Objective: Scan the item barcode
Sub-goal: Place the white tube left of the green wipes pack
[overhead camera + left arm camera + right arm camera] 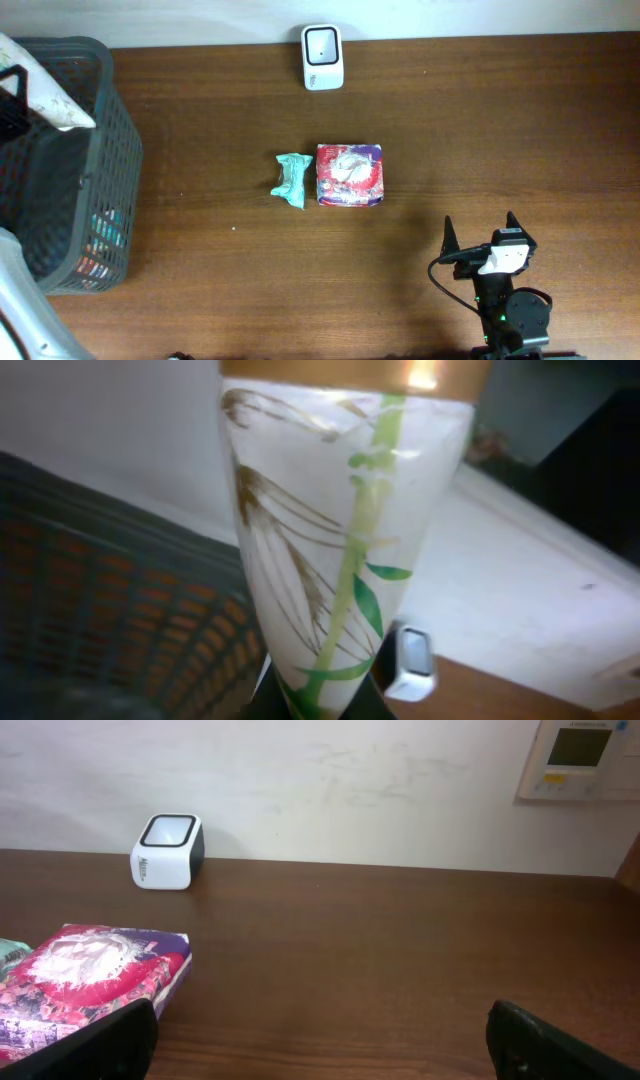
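The white tube [58, 102] is above the basket rim, and the spot [256, 172] beside the teal packet is open. My left gripper should keep going there and let it go.
My left gripper [322, 705] is shut on the narrow end of a white tube [340, 510] printed with green and brown stems and a gold band on top. In the overhead view this tube [45, 95] hangs over the basket at the far left. The white barcode scanner [322, 57] stands at the back edge of the table, also in the left wrist view [410, 663] and right wrist view [168, 851]. My right gripper [480, 235] rests open near the front right, nothing between its fingers [110, 1040].
A dark mesh basket [110, 150] with more items stands at the left edge. A teal packet [292, 180] and a red-and-purple packet [350, 175] lie side by side mid-table. A wall panel [580, 758] hangs behind the table.
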You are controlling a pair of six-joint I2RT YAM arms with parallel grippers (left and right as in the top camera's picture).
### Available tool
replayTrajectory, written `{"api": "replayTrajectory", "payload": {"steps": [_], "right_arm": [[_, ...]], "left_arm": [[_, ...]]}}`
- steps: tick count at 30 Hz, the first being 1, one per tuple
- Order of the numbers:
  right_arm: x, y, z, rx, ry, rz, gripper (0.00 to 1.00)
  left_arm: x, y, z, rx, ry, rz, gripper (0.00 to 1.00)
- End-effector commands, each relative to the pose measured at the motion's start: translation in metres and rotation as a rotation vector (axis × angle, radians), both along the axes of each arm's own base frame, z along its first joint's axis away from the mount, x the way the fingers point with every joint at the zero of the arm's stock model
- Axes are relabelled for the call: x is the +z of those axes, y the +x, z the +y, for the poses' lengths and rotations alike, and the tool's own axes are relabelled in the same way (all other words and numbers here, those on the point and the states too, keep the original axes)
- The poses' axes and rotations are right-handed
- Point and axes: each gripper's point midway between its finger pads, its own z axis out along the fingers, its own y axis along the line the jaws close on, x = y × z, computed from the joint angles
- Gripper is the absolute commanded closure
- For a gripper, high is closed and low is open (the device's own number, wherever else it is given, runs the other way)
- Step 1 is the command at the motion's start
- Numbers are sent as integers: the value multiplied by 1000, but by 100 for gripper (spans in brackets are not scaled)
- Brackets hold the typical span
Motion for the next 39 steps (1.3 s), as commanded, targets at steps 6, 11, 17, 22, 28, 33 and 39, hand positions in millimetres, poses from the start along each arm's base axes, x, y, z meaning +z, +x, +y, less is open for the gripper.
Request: {"api": "replayTrajectory", "payload": {"steps": [6, 11, 17, 22, 28, 33, 39], "right_arm": [[-4, 0, -1, -4, 3, 7, 1], [-4, 0, -1, -4, 3, 7, 1], [-4, 0, -1, -4, 3, 7, 1], [-4, 0, -1, -4, 3, 7, 2], [-4, 0, -1, -4, 3, 7, 1], [-4, 0, -1, -4, 3, 7, 1], [-4, 0, -1, -4, 3, 7, 2]], "left_arm": [[11, 12, -156, -323, -158, 64, 100], [-86, 29, -209, -141, 113, 393, 100], [-190, 34, -245, -181, 424, 674, 100], [-281, 39, -265, -238, 494, 879, 100], [-336, 45, -271, -260, 515, 967, 69], [-287, 69, -262, -171, 554, 861, 42], [-69, 69, -194, 36, 424, 477, 38]]}}
